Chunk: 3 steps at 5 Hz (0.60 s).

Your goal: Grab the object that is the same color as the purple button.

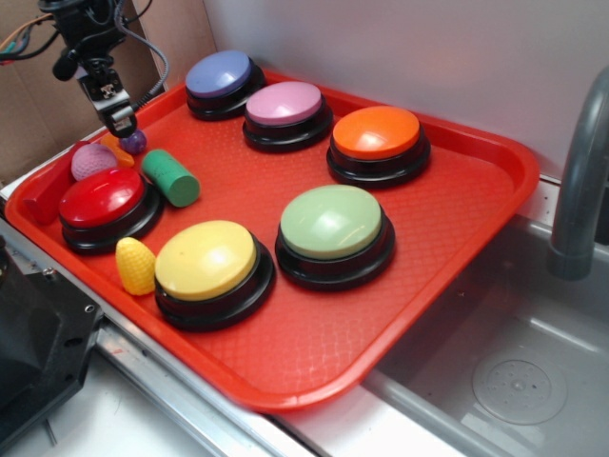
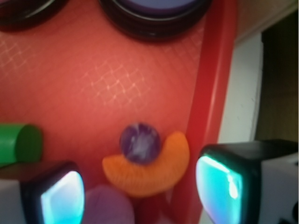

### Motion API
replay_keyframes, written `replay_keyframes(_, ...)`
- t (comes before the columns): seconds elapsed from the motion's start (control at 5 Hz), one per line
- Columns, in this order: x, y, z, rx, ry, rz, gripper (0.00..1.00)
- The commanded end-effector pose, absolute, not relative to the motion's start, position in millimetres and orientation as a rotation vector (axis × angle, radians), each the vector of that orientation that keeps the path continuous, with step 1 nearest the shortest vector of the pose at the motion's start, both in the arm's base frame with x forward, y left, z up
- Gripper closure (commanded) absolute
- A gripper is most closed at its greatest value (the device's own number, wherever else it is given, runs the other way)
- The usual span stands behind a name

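The purple ball (image 1: 133,142) only rests against the orange curved piece's open hollow (image 2: 149,167), so the purple ball will come away alone when I lift it.
A small glossy dark purple ball (image 1: 134,142) lies on the red tray near its far left rim, resting in the hollow of an orange curved piece (image 1: 118,149). In the wrist view the ball (image 2: 139,142) sits against the orange piece (image 2: 149,170), ahead of and between my fingers. My gripper (image 1: 120,121) hovers just above and left of the ball, open and empty; the wrist view shows it (image 2: 140,193) with jaws wide apart. The purple button (image 1: 222,76) stands at the tray's back.
A pink dimpled ball (image 1: 93,160), a green cylinder (image 1: 171,177) and a red button (image 1: 103,202) lie close by. Pink, orange, green and yellow buttons and a yellow corn piece (image 1: 135,266) fill the tray. The tray rim (image 2: 205,107) runs left of the ball. A sink is at right.
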State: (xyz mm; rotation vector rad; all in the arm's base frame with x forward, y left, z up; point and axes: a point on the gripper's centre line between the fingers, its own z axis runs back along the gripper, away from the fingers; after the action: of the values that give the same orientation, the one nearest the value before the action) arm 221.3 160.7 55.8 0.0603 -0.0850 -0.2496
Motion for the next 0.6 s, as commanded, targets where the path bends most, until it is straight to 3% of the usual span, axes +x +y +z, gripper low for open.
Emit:
replay_keyframes(0.0,242,171,43,0.074,-0.118,-0.303,0.0)
replay_keyframes(0.4,243,159,32,0.045,-0.124,-0.34,0.0)
